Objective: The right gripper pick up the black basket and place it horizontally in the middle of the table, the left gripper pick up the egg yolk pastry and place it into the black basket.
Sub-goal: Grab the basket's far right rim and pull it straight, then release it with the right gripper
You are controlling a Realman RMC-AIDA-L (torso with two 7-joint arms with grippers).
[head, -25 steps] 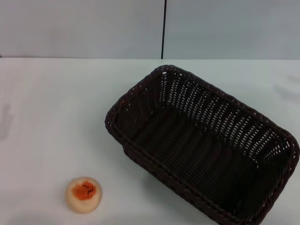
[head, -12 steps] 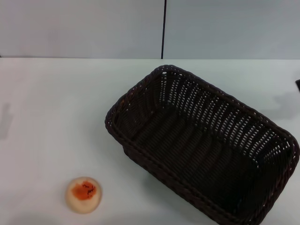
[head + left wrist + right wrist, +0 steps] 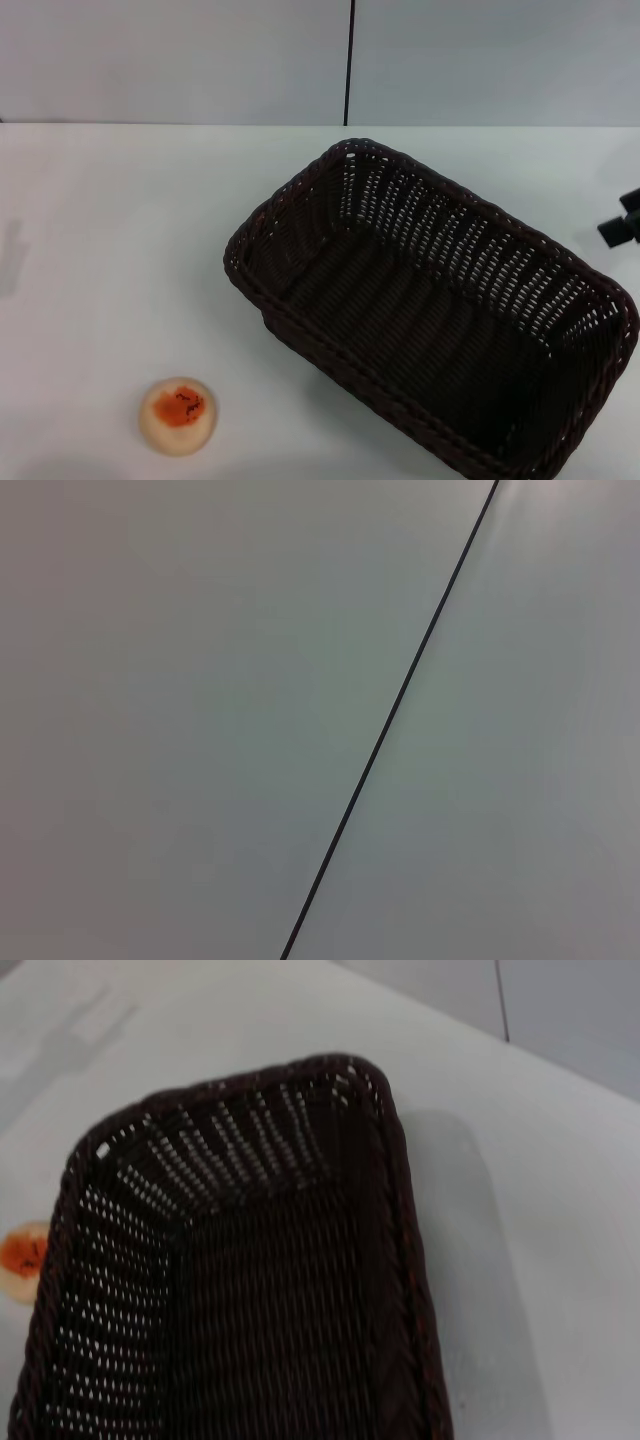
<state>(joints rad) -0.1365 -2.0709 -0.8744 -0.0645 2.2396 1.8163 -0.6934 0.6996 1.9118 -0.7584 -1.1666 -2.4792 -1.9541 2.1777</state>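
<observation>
My right gripper is lined up with its open fingers across the far rim of the black basket (image 3: pixel 572 252). It should go on moving in until the fingers are on both sides of that rim (image 3: pixel 594 268) before it closes.
The black basket (image 3: pixel 450 245) sits empty on the white table (image 3: pixel 120 230), right of centre and turned diagonally. Its near end runs off the bottom edge of the head view. The egg yolk pastry (image 3: pixel 178 415) lies on the table at the near left, well apart from the basket. A black part of my right gripper (image 3: pixel 622 222) shows at the right edge, just beyond the basket's far right rim and apart from it. The right wrist view looks down into the basket (image 3: pixel 400 1210), with the pastry (image 3: pixel 22 1260) past its left side. My left gripper is out of view.
A grey wall with a vertical black seam (image 3: pixel 349 60) stands behind the table. The left wrist view shows only that wall and its seam (image 3: pixel 390 720). Bare tabletop lies left of the basket and around the pastry.
My right gripper has come into the head view at the right edge, beside the basket's far right rim. The basket and the pastry have not moved.
</observation>
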